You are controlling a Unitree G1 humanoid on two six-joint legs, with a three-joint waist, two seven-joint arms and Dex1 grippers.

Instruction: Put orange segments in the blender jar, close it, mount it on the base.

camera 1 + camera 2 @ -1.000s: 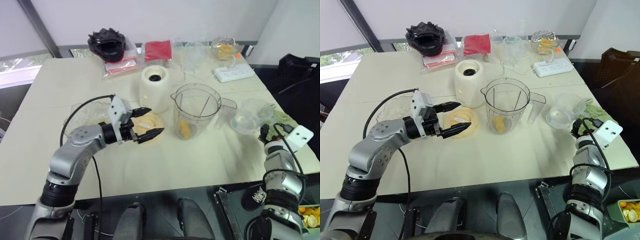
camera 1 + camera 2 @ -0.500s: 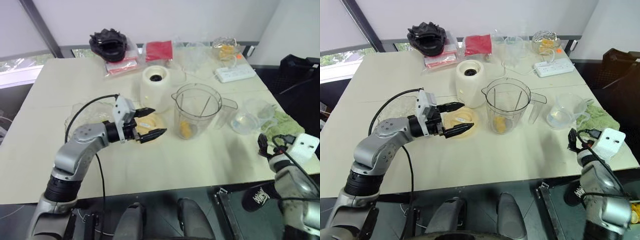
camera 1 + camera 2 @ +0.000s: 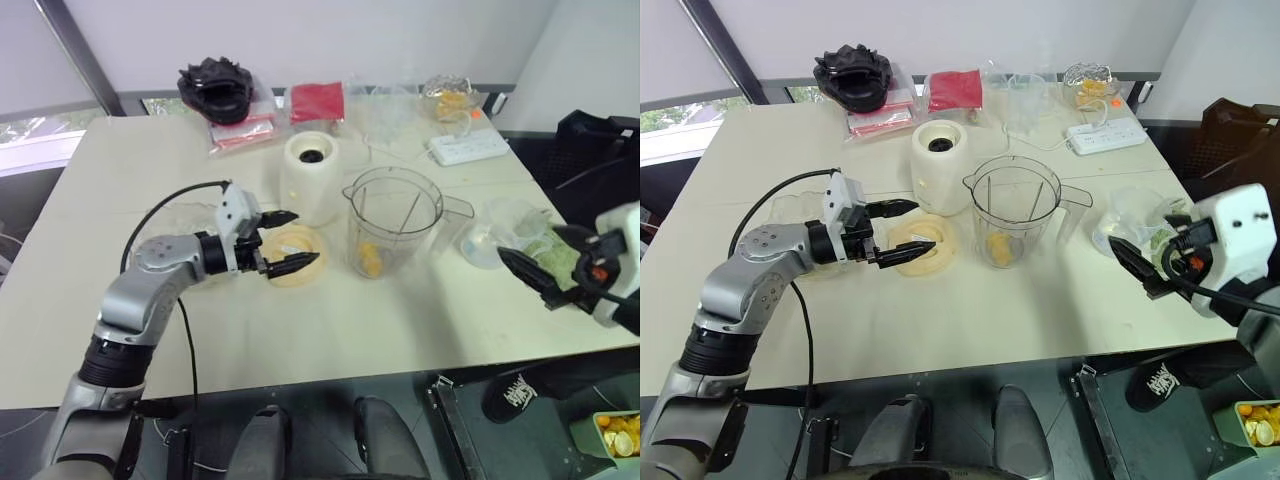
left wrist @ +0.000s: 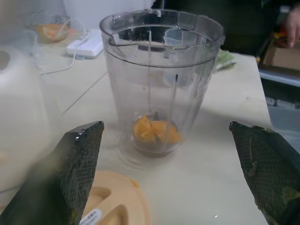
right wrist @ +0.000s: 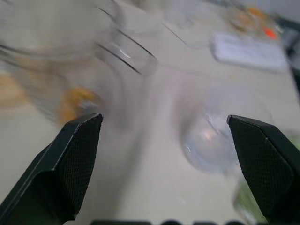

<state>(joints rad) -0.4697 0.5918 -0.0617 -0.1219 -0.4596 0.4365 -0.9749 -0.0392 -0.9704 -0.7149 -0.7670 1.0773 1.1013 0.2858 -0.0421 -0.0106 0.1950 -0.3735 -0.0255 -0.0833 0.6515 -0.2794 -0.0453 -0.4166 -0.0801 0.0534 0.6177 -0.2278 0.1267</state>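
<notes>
The cream lid's handle faces up with open hollows [image 4: 116, 214] next to it, so my left gripper should keep going down until its fingers close around the lid's handle [image 3: 291, 248].
The clear blender jar [image 3: 392, 215] stands upright mid-table without a lid, and orange segments [image 3: 370, 258] lie at its bottom. Behind it to the left stands the cream base [image 3: 310, 175]. My left gripper [image 3: 303, 238] is open and points at the jar, hovering over a flat cream lid [image 3: 287, 245]. The left wrist view looks between its fingers [image 4: 70, 173] at the jar [image 4: 161, 70] and the segments [image 4: 154, 131]. My right gripper [image 3: 1145, 250] is open and empty, raised at the table's right edge, pointing left.
A clear measuring cup [image 3: 495, 235] and a green cloth [image 3: 560, 245] lie right of the jar. At the back are a power strip [image 3: 468, 147], a red packet [image 3: 316, 100], a black object [image 3: 215, 88] and a clear bowl [image 3: 447, 95]. A crinkled clear bowl [image 3: 165, 225] sits at the left.
My right arm has swung up from below the table's right edge, and its gripper has turned to point left. The left gripper has stayed over the lid, still open.
</notes>
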